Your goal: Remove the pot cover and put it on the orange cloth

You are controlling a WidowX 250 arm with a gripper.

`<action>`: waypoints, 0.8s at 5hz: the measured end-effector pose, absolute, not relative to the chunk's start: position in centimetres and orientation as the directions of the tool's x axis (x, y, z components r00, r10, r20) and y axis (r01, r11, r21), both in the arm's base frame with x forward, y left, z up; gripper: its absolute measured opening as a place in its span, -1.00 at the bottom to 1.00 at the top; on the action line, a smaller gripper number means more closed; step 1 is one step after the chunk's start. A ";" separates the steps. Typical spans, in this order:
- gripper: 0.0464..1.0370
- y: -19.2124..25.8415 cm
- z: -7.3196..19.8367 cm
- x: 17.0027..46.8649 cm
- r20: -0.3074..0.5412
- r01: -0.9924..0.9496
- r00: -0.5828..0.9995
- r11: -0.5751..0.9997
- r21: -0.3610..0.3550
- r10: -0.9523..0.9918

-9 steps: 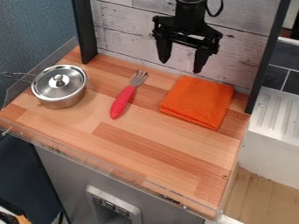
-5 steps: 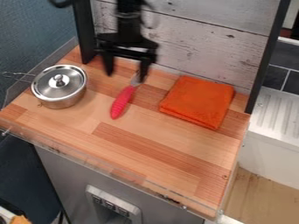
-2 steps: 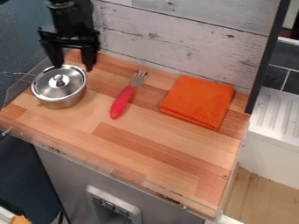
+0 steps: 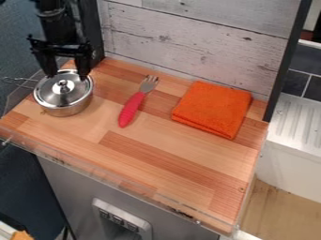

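My gripper will lift the silver pot cover, which should come free and leave the steel pot standing, since the cover just rests on the round rim.
My black gripper (image 4: 67,76) hangs over the back part of the pot at the upper left, its two fingers open and apart with nothing held between them. The silver pot cover (image 4: 55,94) lies on the steel pot (image 4: 65,111), its round knob (image 4: 63,86) just in front of and below the gap between the fingertips. The pot's wire handle points left. At the right of the wooden counter lies the folded orange cloth (image 4: 212,108), flat, with nothing on it.
A fork with a red handle (image 4: 131,109) lies between the pot and the cloth. A pale plank wall (image 4: 201,42) stands along the back, with dark posts at both sides. A clear low rim (image 4: 103,174) runs along the counter's front edge.
From over the back right, my open gripper has swung left across the counter to the pot, then slightly farther left and down. Pot, cover, fork and cloth have kept their places.
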State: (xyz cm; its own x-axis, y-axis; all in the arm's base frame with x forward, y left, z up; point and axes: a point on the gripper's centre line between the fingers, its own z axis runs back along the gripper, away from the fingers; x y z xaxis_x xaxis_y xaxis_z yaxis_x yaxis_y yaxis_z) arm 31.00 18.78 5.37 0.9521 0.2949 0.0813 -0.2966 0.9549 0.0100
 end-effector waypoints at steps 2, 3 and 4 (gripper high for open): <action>0.81 19.6 4.7 30.5 0.068 -0.299 0.952 0.954 0.015 0.297; 0.24 19.5 4.1 30.4 0.052 -0.304 0.952 0.953 0.006 0.303; -0.36 19.6 3.4 30.1 0.028 -0.313 0.949 0.950 0.009 0.313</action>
State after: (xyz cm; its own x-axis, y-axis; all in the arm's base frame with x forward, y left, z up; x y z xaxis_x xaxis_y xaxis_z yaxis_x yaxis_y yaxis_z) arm 30.11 19.55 3.43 0.9495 0.3127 0.0279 -0.3130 0.9497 0.0087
